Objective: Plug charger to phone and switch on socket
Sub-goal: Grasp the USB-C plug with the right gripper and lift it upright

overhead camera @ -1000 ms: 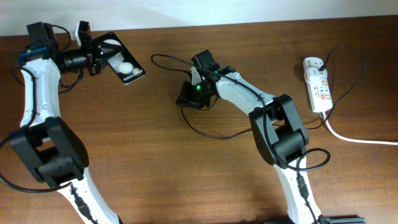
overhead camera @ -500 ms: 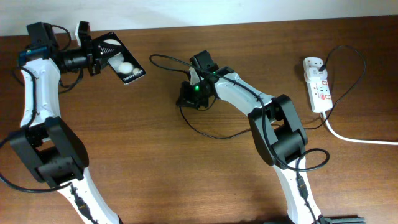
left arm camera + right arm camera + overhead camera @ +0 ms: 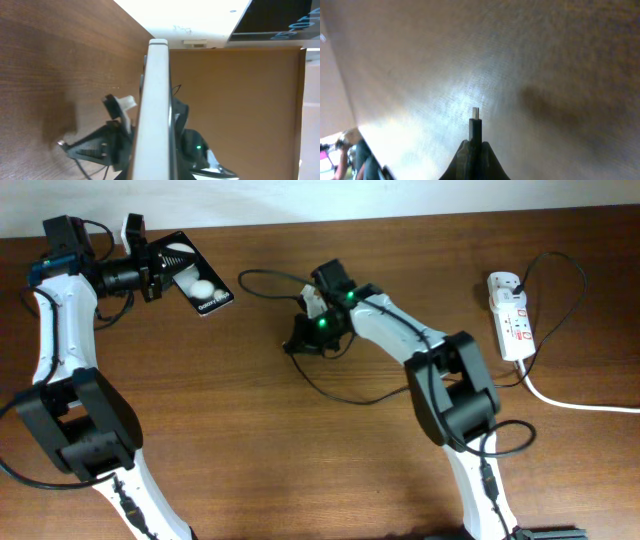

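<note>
The plug's metal tip (image 3: pixel 286 352) is pointing low and wide of the phone's bottom edge (image 3: pixel 216 308), so the robot's right gripper should move back, go up and point the plug at that edge.
My left gripper (image 3: pixel 150 268) is at the far left, shut on the black glossy phone (image 3: pixel 196 276) and holding it up off the table, face with two white spots showing. The left wrist view shows the phone edge-on (image 3: pixel 156 100). My right gripper (image 3: pixel 302 340) is mid-table, shut on the charger's plug (image 3: pixel 475 125), its metal tip pointing left over the wood. The thin black cable (image 3: pixel 350 398) trails right to the white adapter (image 3: pixel 503 283) on the white power strip (image 3: pixel 512 320). Phone and plug are well apart.
The strip's thick white cord (image 3: pixel 580 402) runs off the right edge. A loop of the arm's own black wire (image 3: pixel 262 275) lies behind my right gripper. The wooden table (image 3: pixel 250 450) ends at a pale wall along the far side.
My right arm has shifted very slightly with the plug held. My left arm and the phone have not moved.
</note>
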### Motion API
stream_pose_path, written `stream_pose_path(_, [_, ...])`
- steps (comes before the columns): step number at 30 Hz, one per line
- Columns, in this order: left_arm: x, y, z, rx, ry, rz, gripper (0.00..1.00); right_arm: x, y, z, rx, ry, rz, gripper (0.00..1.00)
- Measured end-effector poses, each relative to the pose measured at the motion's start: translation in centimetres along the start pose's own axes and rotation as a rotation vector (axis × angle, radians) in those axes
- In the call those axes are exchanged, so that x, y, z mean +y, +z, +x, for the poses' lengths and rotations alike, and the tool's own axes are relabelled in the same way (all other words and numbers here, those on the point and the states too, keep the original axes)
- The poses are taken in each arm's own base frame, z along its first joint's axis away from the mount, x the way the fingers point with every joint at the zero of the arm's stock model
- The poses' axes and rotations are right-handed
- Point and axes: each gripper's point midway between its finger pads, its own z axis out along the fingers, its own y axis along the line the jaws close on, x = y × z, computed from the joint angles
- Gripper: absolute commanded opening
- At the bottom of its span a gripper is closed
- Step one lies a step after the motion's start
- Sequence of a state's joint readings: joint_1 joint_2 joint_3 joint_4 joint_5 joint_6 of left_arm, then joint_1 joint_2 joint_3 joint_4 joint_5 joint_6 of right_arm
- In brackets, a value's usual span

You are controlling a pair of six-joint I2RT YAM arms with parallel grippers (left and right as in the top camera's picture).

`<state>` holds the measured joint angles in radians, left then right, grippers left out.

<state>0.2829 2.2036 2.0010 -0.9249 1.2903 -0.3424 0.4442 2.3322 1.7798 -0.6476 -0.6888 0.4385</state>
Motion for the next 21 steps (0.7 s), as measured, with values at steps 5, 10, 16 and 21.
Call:
stream_pose_path(5, [0.0,0.1,0.2,0.006,0.006,-0.001,0.0,2.9,-6.6,-0.5,-0.054,-0.098,-0.05,0.04])
stream_pose_path(10, [-0.1,0.7,0.8,0.025,0.015,-0.002,0.0,6.3,-15.2,0.1,-0.156,-0.202,-0.073,0.04])
stream_pose_path(16, [-0.6,2.7,2.2,0.08,0.026,0.001,0.0,6.5,-21.1,2.2,-0.194,-0.221,-0.05,0.04])
stream_pose_path(21, [-1.2,4.6,3.4,0.126,0.057,0.007,0.0,5.9,-25.1,2.8,-0.263,-0.232,-0.033,0.04])
